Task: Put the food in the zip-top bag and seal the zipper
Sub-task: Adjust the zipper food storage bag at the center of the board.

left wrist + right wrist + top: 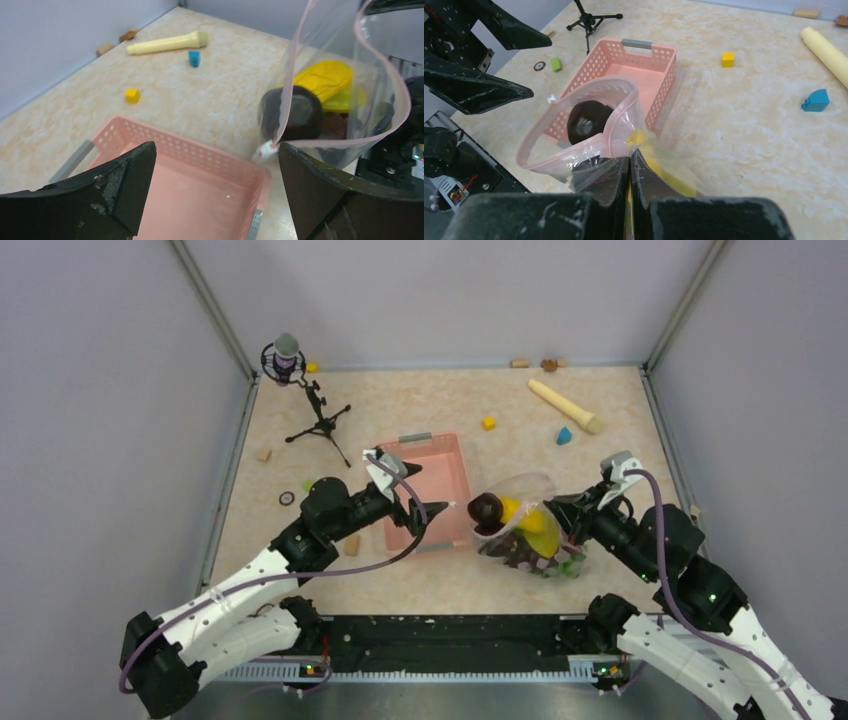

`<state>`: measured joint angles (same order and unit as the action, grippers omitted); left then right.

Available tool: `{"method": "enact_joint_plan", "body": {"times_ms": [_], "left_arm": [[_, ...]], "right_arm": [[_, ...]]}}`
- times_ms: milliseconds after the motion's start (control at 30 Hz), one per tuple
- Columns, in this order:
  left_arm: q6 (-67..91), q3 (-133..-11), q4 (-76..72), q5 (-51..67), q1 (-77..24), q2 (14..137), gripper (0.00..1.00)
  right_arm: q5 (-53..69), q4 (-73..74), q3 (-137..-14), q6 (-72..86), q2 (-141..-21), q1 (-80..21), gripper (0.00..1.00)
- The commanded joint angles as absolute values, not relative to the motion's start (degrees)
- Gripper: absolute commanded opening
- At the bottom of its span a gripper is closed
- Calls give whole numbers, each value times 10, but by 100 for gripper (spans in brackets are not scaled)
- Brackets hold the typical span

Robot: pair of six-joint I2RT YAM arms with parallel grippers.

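Observation:
I should move back, line up and pinch the bag's corner behind the white slider (267, 149), because the slider is close to one finger of my left gripper.
The clear zip-top bag (525, 525) stands right of the pink basket, mouth open toward the left. Its pinkish zipper (574, 145) curves round the opening, with a white slider (266, 150) at its near end. Inside are a dark purple-brown piece (487, 508), yellow fruit (530, 520) and other food lower down. My right gripper (630, 156) is shut on the bag's edge at the zipper's right end. My left gripper (425, 495) is open over the basket's right side, its right finger (320, 185) just beside the slider.
The pink basket (400, 455) is empty. A beige stick with a wider head (565, 405), a yellow block (489, 423) and a blue block (564, 436) lie at the back right. A microphone on a tripod (300, 390) stands at the back left. Small pieces lie by the left wall.

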<state>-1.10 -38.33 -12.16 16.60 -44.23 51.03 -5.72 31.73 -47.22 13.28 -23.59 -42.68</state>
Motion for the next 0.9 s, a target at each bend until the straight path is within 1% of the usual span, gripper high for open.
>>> {"method": "enact_joint_plan", "body": {"times_ms": [0, 100, 167, 267, 367, 500, 633, 767, 867], "left_arm": [[73, -302, -248, 114, -408, 489, 98], [119, -241, -325, 148, -380, 492, 97], [142, -213, -376, 196, -362, 503, 97], [147, -193, -450, 263, -353, 536, 98], [144, -182, -532, 288, -351, 585, 97], [171, -214, -579, 349, -341, 670, 93], [198, -244, -639, 395, -332, 755, 91], [252, -275, -763, 452, -321, 842, 88], [278, -309, -786, 490, -320, 892, 88]], "right_arm": [[-96, 285, -471, 138, -233, -425, 0], [-97, 285, -473, 137, -240, -426, 0], [-98, 286, -474, 139, -245, -426, 0], [-98, 285, -474, 138, -249, -425, 0], [-91, 283, -473, 137, -248, -425, 0], [-77, 278, -470, 135, -244, -425, 0], [-68, 273, -468, 136, -243, -425, 0], [-61, 272, -468, 136, -242, -426, 0], [-62, 270, -468, 136, -241, -425, 0]]}}
